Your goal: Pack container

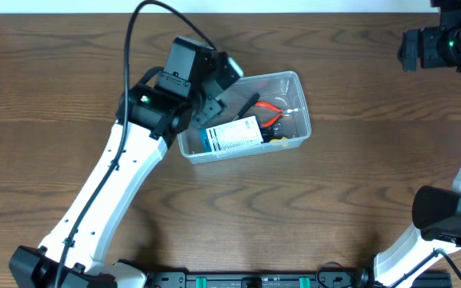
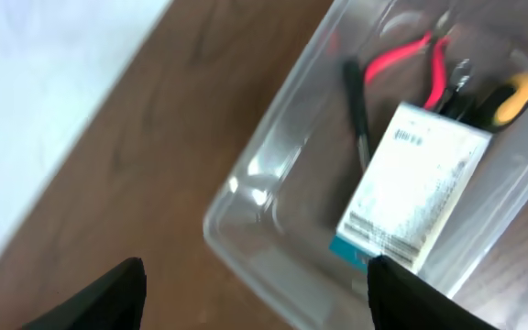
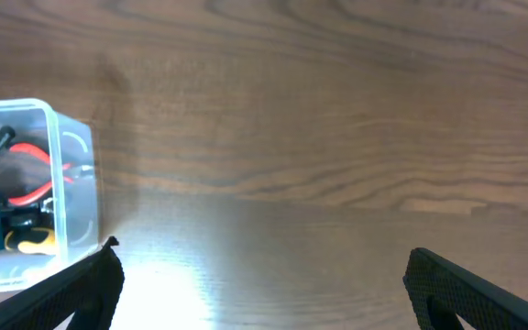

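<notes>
I can see the container lying crooked with its pliers end (image 1: 296,82) too far back, so next I pull that end (image 1: 300,142) toward me with my right gripper until the container sits square.
The clear plastic container (image 1: 297,85) sits at the table's middle. It holds a blue-and-white box (image 1: 234,135), red-handled pliers (image 1: 272,113), a black tool (image 1: 245,106) and a yellow-and-black tool (image 1: 278,138). My left gripper (image 1: 211,100) hovers over the container's left end, open and empty. In the left wrist view the container (image 2: 273,174) lies between and ahead of the open fingers (image 2: 257,295), with the box (image 2: 411,188) and pliers (image 2: 401,60) inside. My right gripper (image 3: 264,284) is open and empty over bare table at the far right; the container (image 3: 70,156) shows at the left edge of that view.
The right arm's wrist (image 1: 442,44) is at the back right corner and its base (image 1: 446,216) at the front right. The left arm (image 1: 110,184) stretches from the front left. A white wall (image 2: 35,101) borders the table's far edge.
</notes>
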You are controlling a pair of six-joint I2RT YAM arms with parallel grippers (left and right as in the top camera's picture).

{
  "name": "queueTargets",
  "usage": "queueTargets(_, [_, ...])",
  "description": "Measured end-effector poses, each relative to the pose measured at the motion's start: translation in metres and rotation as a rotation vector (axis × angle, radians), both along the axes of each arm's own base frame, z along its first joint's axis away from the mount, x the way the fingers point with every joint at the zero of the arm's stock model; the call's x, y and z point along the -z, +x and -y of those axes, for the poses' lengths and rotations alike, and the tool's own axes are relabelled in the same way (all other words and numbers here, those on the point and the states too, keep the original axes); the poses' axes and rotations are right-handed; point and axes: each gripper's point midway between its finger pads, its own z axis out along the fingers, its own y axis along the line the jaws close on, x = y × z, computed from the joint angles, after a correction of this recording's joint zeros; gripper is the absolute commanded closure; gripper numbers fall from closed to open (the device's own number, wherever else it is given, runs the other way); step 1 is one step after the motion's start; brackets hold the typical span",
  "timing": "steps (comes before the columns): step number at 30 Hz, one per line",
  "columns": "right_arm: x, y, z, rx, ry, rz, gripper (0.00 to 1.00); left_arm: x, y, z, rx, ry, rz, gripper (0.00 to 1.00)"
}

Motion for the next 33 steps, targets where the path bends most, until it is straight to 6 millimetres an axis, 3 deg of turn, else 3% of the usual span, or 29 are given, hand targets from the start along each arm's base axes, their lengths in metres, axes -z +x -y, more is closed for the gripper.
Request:
queueTargets(5, [0.004,-0.008,-0.013,-0.028,0.048,-0.037,0.01,0.016,-0.008,-0.054,-0.351,-0.08,-0.133,0.32])
queueTargets(8, [0.009,-0.01,-0.033,-0.077,0.08,-0.059,0.01,0.021,-0.008,-0.092,-0.562,-0.141,-0.172,0.32])
queueTargets(9, [0.011,-0.01,-0.042,-0.1,0.088,-0.066,0.08,0.021,-0.007,-0.102,-0.617,-0.166,-0.177,0.32])
queueTargets(10, [0.014,-0.009,-0.053,-0.138,0.098,-0.072,0.24,0.021,-0.006,-0.11,-0.658,-0.185,-0.179,0.32])
queueTargets(12, [0.023,-0.008,-0.078,-0.216,0.121,-0.09,0.72,0.021,-0.005,-0.125,-0.725,-0.22,-0.183,0.32])
queueTargets(14, [0.035,-0.008,-0.103,-0.279,0.139,-0.111,0.86,0.022,-0.004,-0.134,-0.769,-0.245,-0.187,0.32])
queueTargets(17, [0.055,-0.014,-0.139,-0.37,0.153,-0.159,0.98,0.023,-0.007,-0.143,-0.816,-0.268,-0.203,0.38])
queueTargets(19, [0.069,-0.02,-0.163,-0.431,0.155,-0.191,0.99,0.025,-0.01,-0.147,-0.833,-0.268,-0.219,0.43])
queueTargets(23, [0.094,-0.036,-0.208,-0.545,0.145,-0.25,0.99,0.027,-0.015,-0.147,-0.844,-0.266,-0.243,0.67])
queueTargets(26, [0.111,-0.05,-0.234,-0.617,0.123,-0.286,0.99,0.028,-0.017,-0.147,-0.848,-0.268,-0.25,0.72])
queueTargets(29, [0.122,-0.059,-0.247,-0.653,0.115,-0.31,0.99,0.028,-0.018,-0.147,-0.849,-0.267,-0.253,0.72])
queueTargets(33, [0.145,-0.071,-0.245,-0.652,0.098,-0.372,0.99,0.03,-0.021,-0.147,-0.853,-0.261,-0.267,0.72])
